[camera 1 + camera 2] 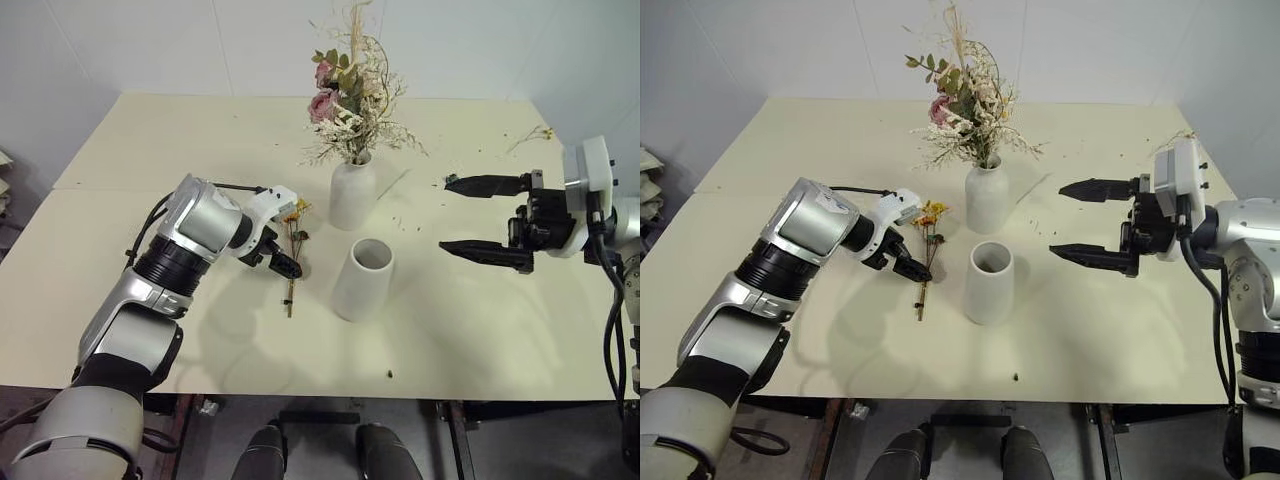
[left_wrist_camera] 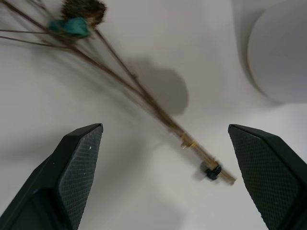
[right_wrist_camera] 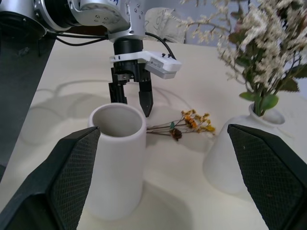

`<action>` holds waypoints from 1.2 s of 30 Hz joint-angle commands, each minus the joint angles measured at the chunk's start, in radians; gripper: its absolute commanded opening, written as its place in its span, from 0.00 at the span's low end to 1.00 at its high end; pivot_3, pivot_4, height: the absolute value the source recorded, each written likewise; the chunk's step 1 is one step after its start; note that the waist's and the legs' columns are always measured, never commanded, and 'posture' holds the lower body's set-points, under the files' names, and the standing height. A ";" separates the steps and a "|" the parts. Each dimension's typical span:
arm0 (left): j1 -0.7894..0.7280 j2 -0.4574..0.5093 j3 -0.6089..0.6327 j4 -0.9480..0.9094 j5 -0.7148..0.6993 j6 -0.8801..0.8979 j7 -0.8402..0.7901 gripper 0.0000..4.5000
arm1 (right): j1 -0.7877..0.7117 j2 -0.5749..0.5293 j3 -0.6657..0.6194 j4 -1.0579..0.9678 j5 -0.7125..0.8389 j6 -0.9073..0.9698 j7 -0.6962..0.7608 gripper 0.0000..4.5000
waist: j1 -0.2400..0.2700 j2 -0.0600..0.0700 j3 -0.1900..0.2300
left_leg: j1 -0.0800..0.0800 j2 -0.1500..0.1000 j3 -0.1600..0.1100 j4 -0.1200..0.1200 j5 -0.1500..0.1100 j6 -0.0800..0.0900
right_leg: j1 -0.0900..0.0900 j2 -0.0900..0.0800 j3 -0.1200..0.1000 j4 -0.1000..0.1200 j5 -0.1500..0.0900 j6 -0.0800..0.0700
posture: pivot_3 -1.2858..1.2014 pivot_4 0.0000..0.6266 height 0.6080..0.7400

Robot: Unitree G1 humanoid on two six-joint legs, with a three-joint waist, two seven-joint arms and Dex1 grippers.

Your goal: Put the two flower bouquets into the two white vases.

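Note:
The left gripper's open fingers are on either side of the small bouquet's stems (image 2: 165, 117) below its flowers, so it should keep lowering until both fingers can close around the joined stems (image 1: 291, 286).
The big rose bouquet (image 1: 348, 95) stands in the bottle-shaped white vase (image 1: 352, 192) at the table's middle back. In front of it the wide-mouthed white vase (image 1: 364, 280) stands upright and empty. The small yellow-orange bouquet (image 1: 294, 240) lies flat on the table to that vase's left, stems toward the front edge. My left gripper (image 1: 274, 260) is open, pointing down just above the thin stems (image 2: 144, 93), which run between its fingers (image 2: 79, 167) untouched. My right gripper (image 1: 445, 214) hangs open and empty to the right of both vases, pointing toward them.
Loose dried bits (image 1: 530, 135) lie at the table's back right, and more crumbs (image 1: 405, 220) are scattered beside the bottle vase. A small dark speck (image 1: 389, 374) sits near the cream table's front edge (image 1: 300, 388). White walls close the back.

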 commanded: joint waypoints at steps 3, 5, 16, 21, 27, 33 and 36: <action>-0.025 -0.040 -0.050 0.003 -0.037 0.009 0.110 1.00 | 0.019 0.021 -0.051 -0.065 0.037 -0.001 -0.033 1.00 | 0.002 0.000 0.000 | 0.000 0.000 0.000 0.000 0.000 0.000 | 0.000 0.000 0.000 0.000 0.000 0.000 | 0.52 0.24 1.00; -0.025 -0.045 -0.055 0.025 -0.049 -0.010 0.139 1.00 | 0.022 0.027 -0.053 -0.077 0.041 0.002 -0.045 1.00 | 0.001 0.000 0.000 | 0.000 0.000 0.000 0.000 0.000 0.000 | 0.000 0.000 0.000 0.000 0.000 0.000 | 0.52 0.24 1.00; -0.011 -0.098 -0.150 0.167 -0.076 -0.080 0.188 0.96 | 0.069 0.071 -0.065 -0.145 0.056 0.003 -0.106 1.00 | 0.006 0.001 -0.001 | 0.003 -0.001 0.000 0.003 0.000 0.000 | 0.006 0.000 0.000 -0.002 0.002 0.001 | 0.52 0.24 1.00; 0.020 -0.068 -0.205 0.113 -0.094 -0.077 0.172 0.67 | 0.090 0.065 -0.081 -0.162 0.066 0.004 -0.123 1.00 | 0.000 0.002 -0.002 | 0.016 0.000 0.002 0.000 -0.001 0.000 | 0.019 -0.001 0.000 -0.010 0.002 0.001 | 0.52 0.24 1.00; 0.025 -0.049 -0.197 0.125 -0.091 -0.100 0.187 0.28 | 0.103 0.054 -0.101 -0.169 0.074 0.010 -0.130 1.00 | 0.003 0.004 -0.003 | 0.016 0.000 0.001 -0.003 -0.003 0.002 | 0.018 -0.001 0.000 -0.010 0.000 0.000 | 0.52 0.24 1.00; 0.036 -0.033 -0.146 0.184 -0.080 -0.139 0.214 0.00 | 0.089 0.054 -0.096 -0.165 0.066 0.018 -0.135 1.00 | 0.003 0.004 -0.003 | 0.015 0.000 0.002 -0.003 -0.005 0.002 | 0.018 -0.001 0.000 -0.010 -0.002 0.001 | 0.52 0.24 1.00; 0.042 -0.027 -0.115 0.207 -0.077 -0.149 0.232 0.00 | 0.084 0.054 -0.094 -0.158 0.063 0.018 -0.133 1.00 | 0.001 0.004 -0.003 | 0.016 0.000 0.002 -0.002 -0.005 0.002 | 0.018 -0.001 0.000 -0.010 -0.002 0.001 | 0.52 0.24 1.00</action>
